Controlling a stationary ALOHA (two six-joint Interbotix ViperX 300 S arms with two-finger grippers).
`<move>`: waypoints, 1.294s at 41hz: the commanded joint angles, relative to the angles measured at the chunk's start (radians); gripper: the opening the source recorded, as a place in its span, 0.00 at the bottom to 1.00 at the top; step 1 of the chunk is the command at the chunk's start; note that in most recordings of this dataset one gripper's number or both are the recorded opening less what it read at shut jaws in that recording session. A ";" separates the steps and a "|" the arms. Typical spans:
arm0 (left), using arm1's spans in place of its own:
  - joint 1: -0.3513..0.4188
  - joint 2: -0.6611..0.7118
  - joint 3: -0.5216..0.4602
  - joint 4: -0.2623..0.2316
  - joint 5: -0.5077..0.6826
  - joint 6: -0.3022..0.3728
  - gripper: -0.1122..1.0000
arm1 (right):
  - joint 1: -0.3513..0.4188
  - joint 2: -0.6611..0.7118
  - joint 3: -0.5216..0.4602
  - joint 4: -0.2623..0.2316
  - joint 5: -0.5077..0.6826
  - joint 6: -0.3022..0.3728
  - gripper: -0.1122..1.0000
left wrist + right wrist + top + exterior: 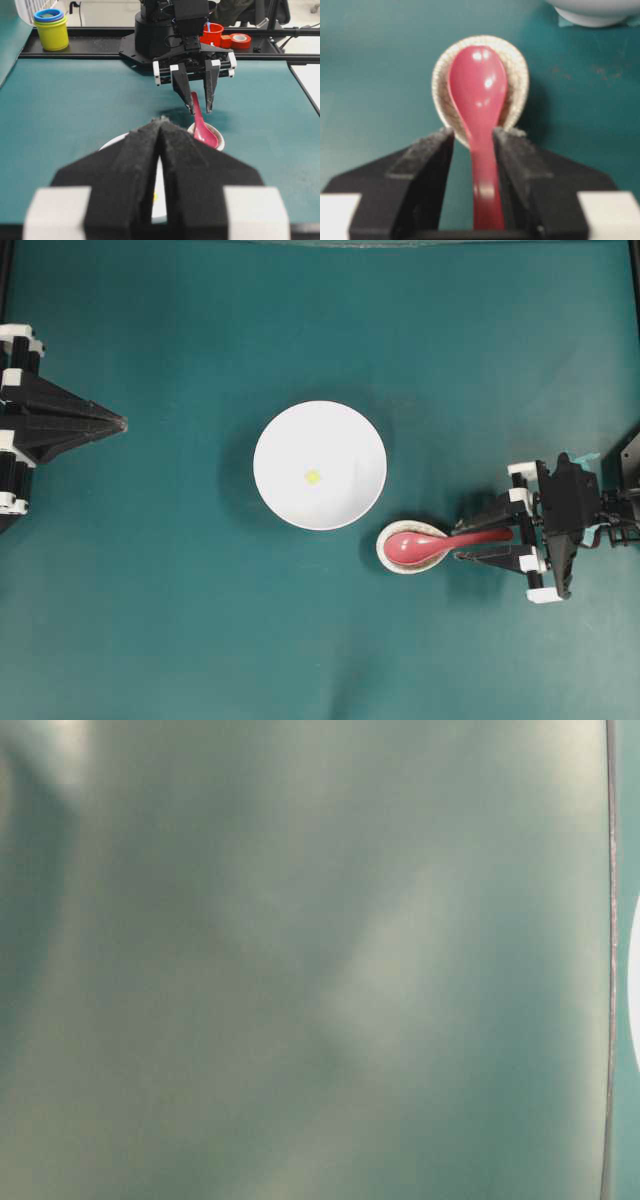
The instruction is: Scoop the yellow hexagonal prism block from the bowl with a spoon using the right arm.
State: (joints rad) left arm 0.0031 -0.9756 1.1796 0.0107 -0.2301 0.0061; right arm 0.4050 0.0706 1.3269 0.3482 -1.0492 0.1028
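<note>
I expect the yellow block (313,477) to slide toward the bowl's side before it goes into the spoon's scoop when I push the spoon, because the block sits alone on the bowl's smooth bottom (338,457).
The white bowl (275,440) stands mid-table with the tiny yellow hexagonal prism block (313,477) inside it. To its lower right the pink-red spoon (415,545) lies with its scoop in a small speckled spoon rest (385,552). My right gripper (462,540) is open, its fingers on either side of the spoon's handle. In the right wrist view the spoon (477,85) runs between the jaws of the right gripper (472,132), with a gap at the left finger. My left gripper (122,423) is shut at the far left, holding nothing. The left wrist view shows the left gripper (161,120) in front of the bowl (112,142).
Beyond the far table edge, in the left wrist view, stand stacked yellow and blue cups (50,30), a red cup (212,34) and a tape roll (241,40). The table-level view is a blur of teal.
</note>
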 commanded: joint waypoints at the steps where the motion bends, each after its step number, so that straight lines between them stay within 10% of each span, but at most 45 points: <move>1: 0.002 0.008 -0.020 0.003 -0.003 -0.002 0.09 | 0.005 -0.002 -0.002 0.012 0.000 0.000 0.50; 53: 0.002 0.008 -0.020 0.003 -0.003 -0.002 0.09 | 0.003 0.020 -0.012 0.020 0.021 0.000 0.49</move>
State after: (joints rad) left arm 0.0031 -0.9771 1.1796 0.0107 -0.2286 0.0061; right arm 0.4050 0.0966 1.3223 0.3651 -1.0186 0.1028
